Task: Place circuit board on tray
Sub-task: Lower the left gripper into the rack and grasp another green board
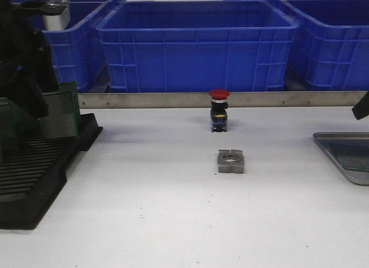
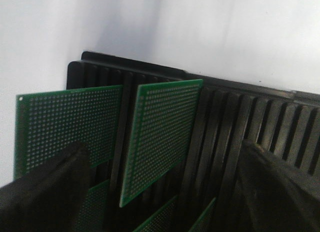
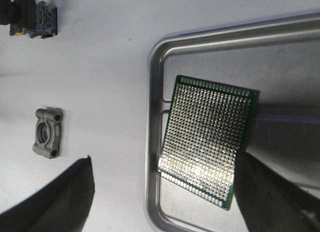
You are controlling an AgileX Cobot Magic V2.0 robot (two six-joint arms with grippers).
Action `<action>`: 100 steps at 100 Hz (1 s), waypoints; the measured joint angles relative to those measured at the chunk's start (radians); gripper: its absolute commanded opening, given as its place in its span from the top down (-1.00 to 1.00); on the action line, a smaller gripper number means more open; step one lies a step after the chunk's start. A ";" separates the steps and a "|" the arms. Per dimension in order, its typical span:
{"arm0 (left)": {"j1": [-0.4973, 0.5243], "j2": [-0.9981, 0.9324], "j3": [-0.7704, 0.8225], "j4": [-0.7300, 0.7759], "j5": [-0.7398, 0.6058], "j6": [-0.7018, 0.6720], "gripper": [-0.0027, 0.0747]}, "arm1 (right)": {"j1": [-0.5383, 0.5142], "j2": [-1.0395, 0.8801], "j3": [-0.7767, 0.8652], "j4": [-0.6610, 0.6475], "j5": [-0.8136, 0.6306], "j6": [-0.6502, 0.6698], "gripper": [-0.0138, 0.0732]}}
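Observation:
My right gripper at the tray (image 1: 347,157) is far from the green board (image 1: 59,116), which stands in the black rack. My left gripper should take the board out and pass it over.
The silver-grey metal tray (image 1: 328,142) sits at the table's right edge; it also shows in the right wrist view (image 3: 156,87). A green perforated circuit board (image 3: 207,139) lies flat in it, near one corner. My right gripper (image 3: 165,204) is open above the tray's rim, with the board's edge next to one finger (image 3: 277,197) and nothing held. My left gripper (image 2: 160,197) is open over the black slotted rack (image 2: 250,122). Its fingers (image 2: 45,192) straddle an upright green board (image 2: 160,137) without gripping it. Another board (image 2: 65,122) stands beside it.
A red-capped push button (image 1: 219,109) and a grey metal clamp block (image 1: 231,161) stand mid-table. Blue plastic bins (image 1: 196,46) line the back behind a metal rail. The black rack (image 1: 34,164) fills the left front.

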 measured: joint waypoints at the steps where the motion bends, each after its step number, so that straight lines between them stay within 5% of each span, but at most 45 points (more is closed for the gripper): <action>1: 0.000 0.003 0.000 0.001 0.000 0.000 -0.53 | 0.000 0.000 0.000 0.000 0.000 0.000 -0.68; 40: 0.000 0.055 0.000 0.011 -0.002 0.000 -0.46 | 0.000 0.000 0.000 0.000 0.006 0.000 -0.68; 49: 0.000 0.057 0.000 0.012 -0.002 0.000 -0.16 | 0.000 0.000 0.000 0.000 0.006 0.000 -0.68; 69: 0.000 0.059 0.000 0.014 -0.002 0.000 0.98 | 0.000 0.000 0.000 0.000 0.006 0.000 -0.68; 100: 0.000 0.047 0.000 0.022 0.046 0.010 0.98 | 0.000 0.000 0.000 0.000 0.007 0.000 -0.68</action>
